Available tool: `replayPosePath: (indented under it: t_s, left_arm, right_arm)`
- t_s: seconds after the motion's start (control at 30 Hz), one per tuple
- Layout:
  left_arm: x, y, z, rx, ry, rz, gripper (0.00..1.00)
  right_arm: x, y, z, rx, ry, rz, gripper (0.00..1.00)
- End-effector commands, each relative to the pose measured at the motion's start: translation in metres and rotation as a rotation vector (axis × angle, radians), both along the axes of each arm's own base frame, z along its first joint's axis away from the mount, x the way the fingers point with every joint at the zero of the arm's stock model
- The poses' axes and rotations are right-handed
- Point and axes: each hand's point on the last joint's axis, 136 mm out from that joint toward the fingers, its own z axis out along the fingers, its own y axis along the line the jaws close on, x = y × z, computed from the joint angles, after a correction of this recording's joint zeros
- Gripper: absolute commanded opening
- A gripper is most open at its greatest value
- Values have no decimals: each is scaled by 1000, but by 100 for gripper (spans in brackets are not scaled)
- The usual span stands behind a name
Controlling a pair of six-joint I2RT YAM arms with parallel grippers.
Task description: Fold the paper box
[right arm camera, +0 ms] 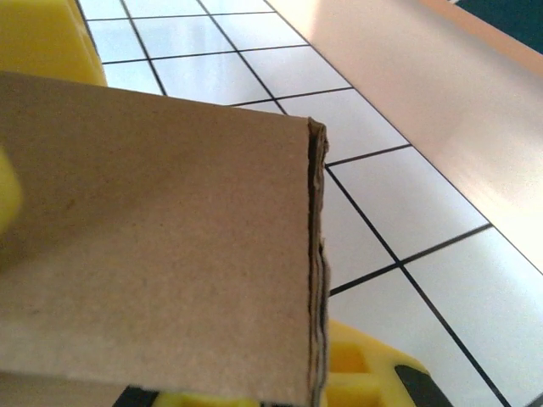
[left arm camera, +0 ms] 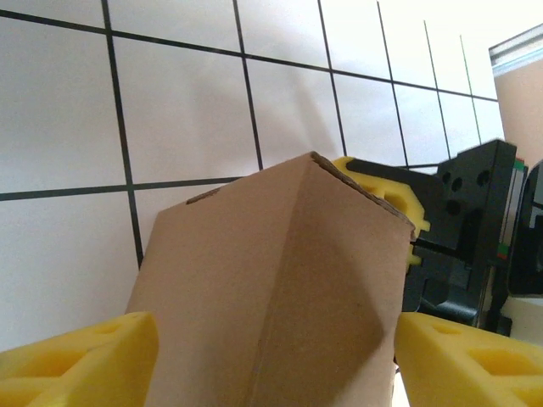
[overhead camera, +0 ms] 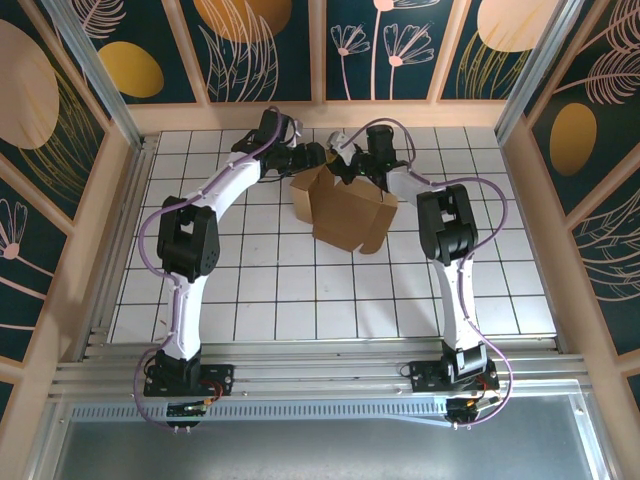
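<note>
I can see the paper box's loose flap [overhead camera: 350,221] pointing toward the table's near edge. Next, my left gripper moves away while my right gripper turns the flap to the back [overhead camera: 318,136].
The paper box [overhead camera: 345,210] is brown cardboard, partly folded, with raised walls and a loose flap at its right. It stands on the tiled table toward the back. Both grippers meet at its far edge. My left gripper [overhead camera: 318,160] is open. In the left wrist view its yellow fingers [left arm camera: 76,360] stand wide on either side of a creased corner of the paper box [left arm camera: 280,280]. My right gripper [overhead camera: 354,166] is shut on a layered wall of the paper box [right arm camera: 161,237], with one yellow finger [right arm camera: 361,373] under the wall. The right gripper's finger [left arm camera: 377,182] also shows behind that corner.
The white tiled table [overhead camera: 300,300] runs out to wooden side walls and a back wall [overhead camera: 330,115]. The arms' bases sit on an aluminium rail [overhead camera: 320,375] at the near edge. The pale back wall [right arm camera: 441,93] rises close beyond the right gripper.
</note>
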Motion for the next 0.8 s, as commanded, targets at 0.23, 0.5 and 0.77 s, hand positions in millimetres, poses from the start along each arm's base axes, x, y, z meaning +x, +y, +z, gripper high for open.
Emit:
replayPosePath:
  t_s: [0.23,0.5,0.77]
  left_arm:
    - [-2,43,18,60,-41,105,73]
    - [-13,-4,1,-85,16,-187,65]
    - [-19,3,-41,-6,102,-192,58]
  right_arm:
    - [-9,-1,-19,-9,65,-128,5]
    - [5,12,-30,21,259,-202,11]
    - [7,27,-48,-2,253,-247,15]
